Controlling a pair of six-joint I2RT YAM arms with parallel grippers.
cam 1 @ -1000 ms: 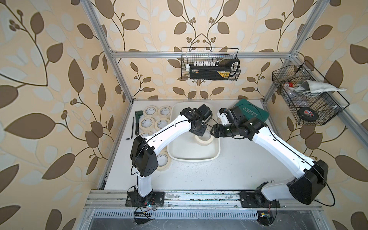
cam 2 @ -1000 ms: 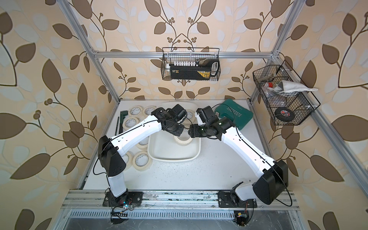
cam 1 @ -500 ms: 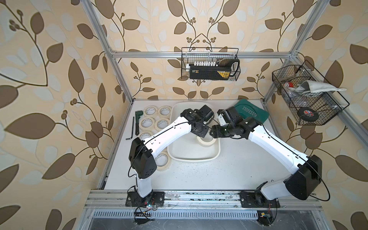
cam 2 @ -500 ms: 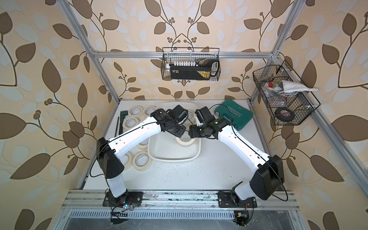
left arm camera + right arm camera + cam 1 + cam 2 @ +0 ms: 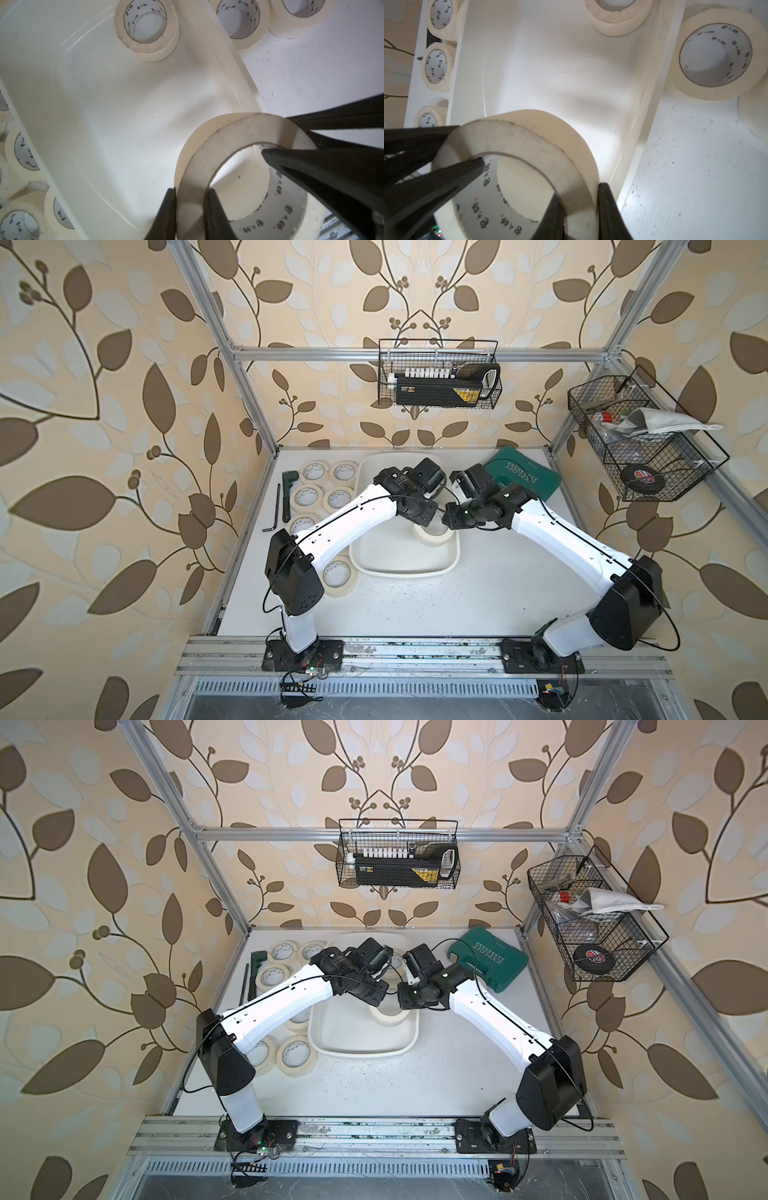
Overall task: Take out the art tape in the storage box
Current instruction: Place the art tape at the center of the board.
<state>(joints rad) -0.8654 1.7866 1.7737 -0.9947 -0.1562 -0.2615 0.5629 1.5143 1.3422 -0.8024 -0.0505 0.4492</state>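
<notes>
Next, my left gripper opens, leaving my right gripper the same art tape roll point(image 5: 432, 538) that both now hold, and takes the roll at the box's far end point(image 5: 144, 47).
One art tape roll point(image 5: 434, 536), a cream ring with a white printed core, is in the right side of the white storage box point(image 5: 399, 570). Both grippers hold this roll. My left gripper point(image 5: 191, 197) is shut on its wall, one finger inside the core and one outside. On the opposite side my right gripper point(image 5: 579, 199) is shut on the wall in the same way. In both top views the two wrists meet over the roll point(image 5: 388, 1016) and hide the fingertips. A second art tape roll point(image 5: 145, 27) lies flat at the box's far end.
Several more cream rolls point(image 5: 328, 485) lie on the table left of the box, beside a wrench point(image 5: 287, 493) and a hex key point(image 5: 274, 510). A teal tool case point(image 5: 523, 477) lies back right. Black wire baskets point(image 5: 438, 377) point(image 5: 640, 439) hang on the frame.
My right gripper has closed on the wall of the roll, which my left gripper was holding throughout. Both arms have shifted only slightly.
</notes>
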